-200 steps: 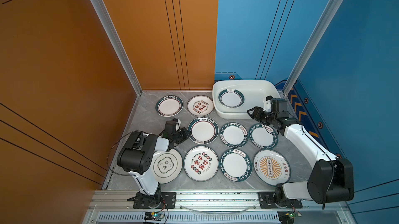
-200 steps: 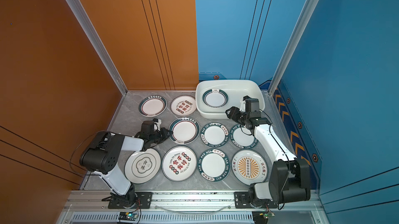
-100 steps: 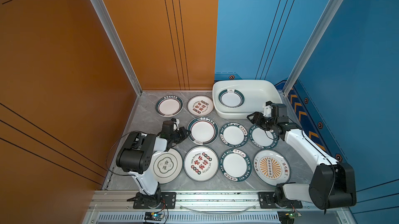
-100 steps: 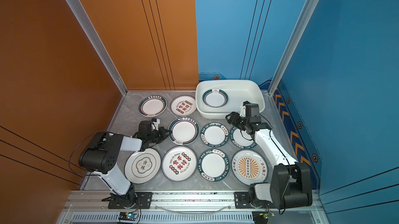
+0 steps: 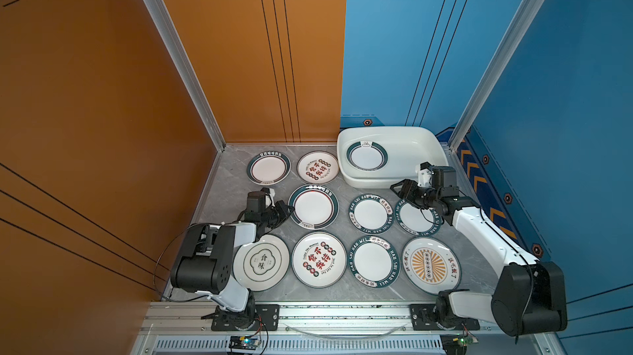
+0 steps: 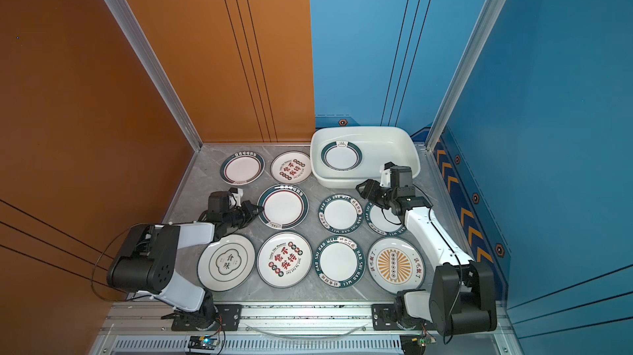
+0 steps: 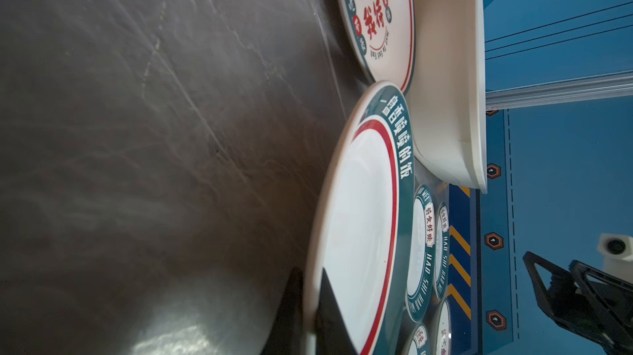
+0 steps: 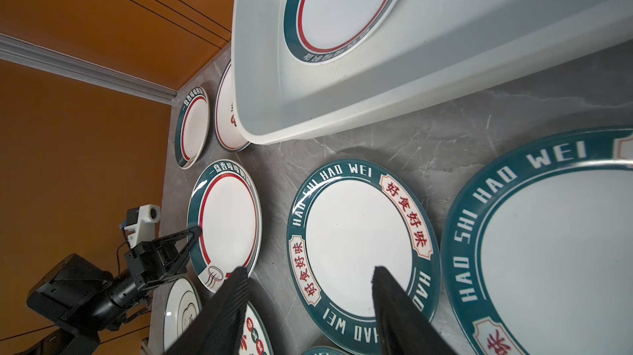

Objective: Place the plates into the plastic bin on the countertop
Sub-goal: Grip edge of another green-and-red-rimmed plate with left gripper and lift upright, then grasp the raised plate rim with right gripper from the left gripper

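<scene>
I can see the plate's opposite rim free while my left gripper holds the middle plate (image 5: 313,207), so my right gripper keeps going toward that rim (image 5: 335,206) and closes there.
Several white plates lie on the grey countertop (image 5: 233,178); one teal-rimmed plate (image 5: 366,157) lies inside the plastic bin (image 5: 412,142) at the back right. My left gripper (image 5: 287,208) is shut on the left rim of the middle teal-and-red-rimmed plate (image 5: 313,206). In the left wrist view the gripper (image 7: 310,302) has one finger above and one below that plate (image 7: 359,219). My right gripper (image 5: 397,188) hangs open just in front of the bin. In the right wrist view it (image 8: 308,271) is above a small HAO WEI plate (image 8: 356,243), holding nothing.
Orange wall on the left and blue wall on the right close in the counter. Two plates (image 5: 269,167) (image 5: 318,167) lie at the back beside the bin. A row of plates (image 5: 318,259) runs along the front, by the aluminium rail (image 5: 342,312).
My left gripper has closed the last bit onto the middle plate's rim. My right gripper has drawn back a little from the bin's front wall toward the small plates, still open.
</scene>
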Robot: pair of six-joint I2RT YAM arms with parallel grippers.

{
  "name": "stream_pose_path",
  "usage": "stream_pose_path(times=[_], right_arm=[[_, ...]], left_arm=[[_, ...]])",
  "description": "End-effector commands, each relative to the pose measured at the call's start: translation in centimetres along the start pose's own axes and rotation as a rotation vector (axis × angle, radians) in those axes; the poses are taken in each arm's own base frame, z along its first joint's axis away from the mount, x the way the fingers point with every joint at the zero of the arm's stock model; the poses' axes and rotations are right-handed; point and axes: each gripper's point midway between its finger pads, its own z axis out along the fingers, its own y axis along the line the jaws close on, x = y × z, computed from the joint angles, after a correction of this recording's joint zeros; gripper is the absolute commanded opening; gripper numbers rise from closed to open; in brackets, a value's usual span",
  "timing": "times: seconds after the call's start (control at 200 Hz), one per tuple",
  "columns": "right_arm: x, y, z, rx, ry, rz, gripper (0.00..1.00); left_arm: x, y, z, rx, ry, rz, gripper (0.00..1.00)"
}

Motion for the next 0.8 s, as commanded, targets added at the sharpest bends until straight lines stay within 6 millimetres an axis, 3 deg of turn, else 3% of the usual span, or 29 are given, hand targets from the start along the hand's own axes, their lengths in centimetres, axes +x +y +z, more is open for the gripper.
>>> stream_pose_path(times=[0.0, 0.235, 0.39, 0.501, 0.641, 0.796], right_arm=[[0.0, 1.2, -0.2, -0.069, 0.005, -0.014, 0.60], [1.1, 4.8, 0.4, -0.236, 0.079, -0.062, 0.62], [3.9, 8.8, 1.2, -0.385, 0.216, -0.132, 0.64], [6.3, 10.9, 1.9, -0.424, 0.307, -0.198, 0.64], [8.6, 12.0, 2.9, -0.420, 0.386, -0.261, 0.64], [9.1, 12.1, 3.9, -0.402, 0.398, -0.273, 0.64]], left_arm=[[-0.1, -1.8, -1.5, 0.030, 0.007, 0.042, 0.00], [-0.5, -5.2, -3.7, 0.077, 0.029, 0.106, 0.00], [-0.5, -7.4, -4.4, 0.146, 0.053, 0.127, 0.00], [-0.4, -7.8, -4.7, 0.142, 0.059, 0.145, 0.00], [-0.3, -8.8, -5.0, 0.169, 0.071, 0.153, 0.00], [0.1, -10.5, -5.7, 0.213, 0.084, 0.169, 0.00]])
